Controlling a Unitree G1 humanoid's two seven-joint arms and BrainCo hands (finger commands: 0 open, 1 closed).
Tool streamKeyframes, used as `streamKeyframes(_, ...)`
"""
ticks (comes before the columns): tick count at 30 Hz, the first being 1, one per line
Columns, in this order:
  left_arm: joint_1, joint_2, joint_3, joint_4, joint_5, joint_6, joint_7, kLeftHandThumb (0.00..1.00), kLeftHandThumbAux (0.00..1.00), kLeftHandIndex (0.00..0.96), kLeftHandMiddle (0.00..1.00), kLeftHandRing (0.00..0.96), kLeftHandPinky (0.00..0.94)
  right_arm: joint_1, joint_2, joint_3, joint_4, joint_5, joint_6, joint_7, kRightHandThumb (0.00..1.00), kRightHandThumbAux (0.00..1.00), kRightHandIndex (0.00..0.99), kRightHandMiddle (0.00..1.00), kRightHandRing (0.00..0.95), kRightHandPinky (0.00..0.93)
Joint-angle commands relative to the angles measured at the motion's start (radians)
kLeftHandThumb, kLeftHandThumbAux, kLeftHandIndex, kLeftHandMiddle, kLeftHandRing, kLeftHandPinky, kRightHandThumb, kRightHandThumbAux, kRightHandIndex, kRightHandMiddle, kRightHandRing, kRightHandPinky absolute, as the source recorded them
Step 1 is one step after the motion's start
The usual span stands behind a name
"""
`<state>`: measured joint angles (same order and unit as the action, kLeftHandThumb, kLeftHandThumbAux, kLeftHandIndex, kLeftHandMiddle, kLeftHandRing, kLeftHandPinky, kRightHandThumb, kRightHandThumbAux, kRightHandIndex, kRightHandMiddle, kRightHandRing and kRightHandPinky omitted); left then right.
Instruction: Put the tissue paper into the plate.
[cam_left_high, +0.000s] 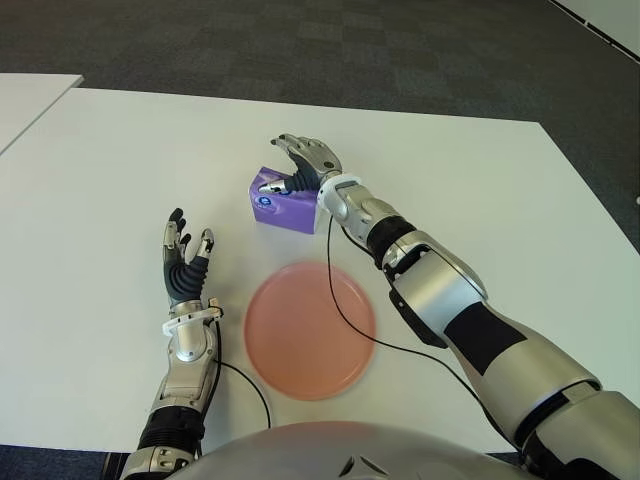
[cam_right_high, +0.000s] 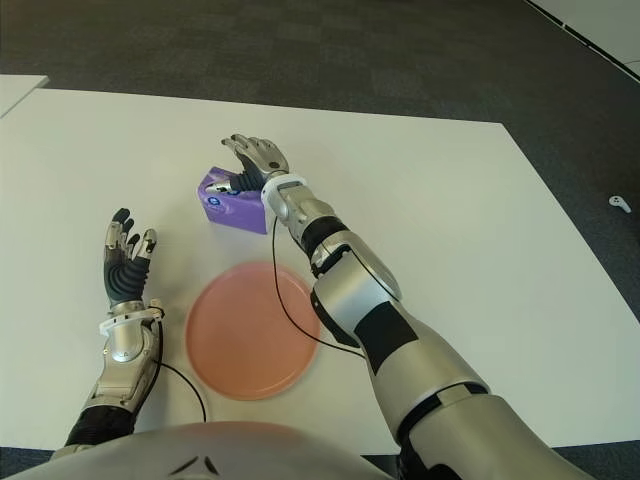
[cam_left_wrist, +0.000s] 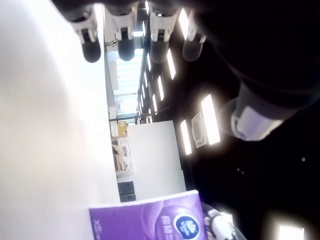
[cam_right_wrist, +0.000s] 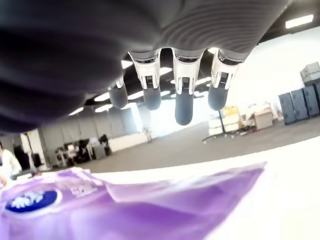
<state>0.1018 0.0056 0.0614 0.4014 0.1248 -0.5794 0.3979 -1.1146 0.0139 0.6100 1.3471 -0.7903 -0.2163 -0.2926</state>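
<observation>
My right gripper will make the tissue paper's loose end (cam_left_high: 260, 202) tip upward when I lift the tissue paper, because it sits over one end of the tissue paper (cam_left_high: 308, 207).
The tissue paper is a purple pack (cam_left_high: 283, 208) lying on the white table (cam_left_high: 520, 190), just beyond the pink plate (cam_left_high: 310, 330). My right hand (cam_left_high: 292, 166) hovers over the pack's far right side, fingers spread above it and the thumb low against its top. In the right wrist view the fingers (cam_right_wrist: 183, 102) hang straight over the purple pack (cam_right_wrist: 130, 205) without closing on it. My left hand (cam_left_high: 187, 256) shows to the left of the plate, palm facing inward and fingers spread, holding nothing. The plate has nothing in it.
A black cable (cam_left_high: 335, 300) runs from my right wrist across the plate's right rim. A second white table (cam_left_high: 25, 100) stands at the far left. Dark carpet (cam_left_high: 400, 50) lies beyond the table's far edge.
</observation>
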Motion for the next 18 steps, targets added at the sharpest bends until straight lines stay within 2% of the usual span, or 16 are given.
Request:
streamKeyframes(1, 0.121, -0.011, -0.006, 0.150, 0.034, -0.008, 0.009, 0.000, 0.543, 0.000, 0.000, 0.000, 0.000, -0.015, 0.010, 0.028, 0.015, -0.022, 0.028, 0.040, 0.231, 0.294, 0.000, 0.000, 0.000, 0.000)
streamKeyframes(10, 0.125, -0.017, -0.008, 0.144, 0.041, -0.003, 0.018, 0.000, 0.540, 0.000, 0.000, 0.000, 0.000, -0.019, 0.015, 0.052, 0.019, -0.024, 0.048, 0.074, 0.233, 0.311, 0.000, 0.000, 0.000, 0.000)
streamKeyframes(18, 0.129, -0.022, -0.010, 0.140, 0.043, -0.006, 0.023, 0.000, 0.538, 0.000, 0.000, 0.000, 0.000, -0.014, 0.017, 0.046, 0.019, -0.012, 0.045, 0.098, 0.233, 0.331, 0.000, 0.000, 0.000, 0.000)
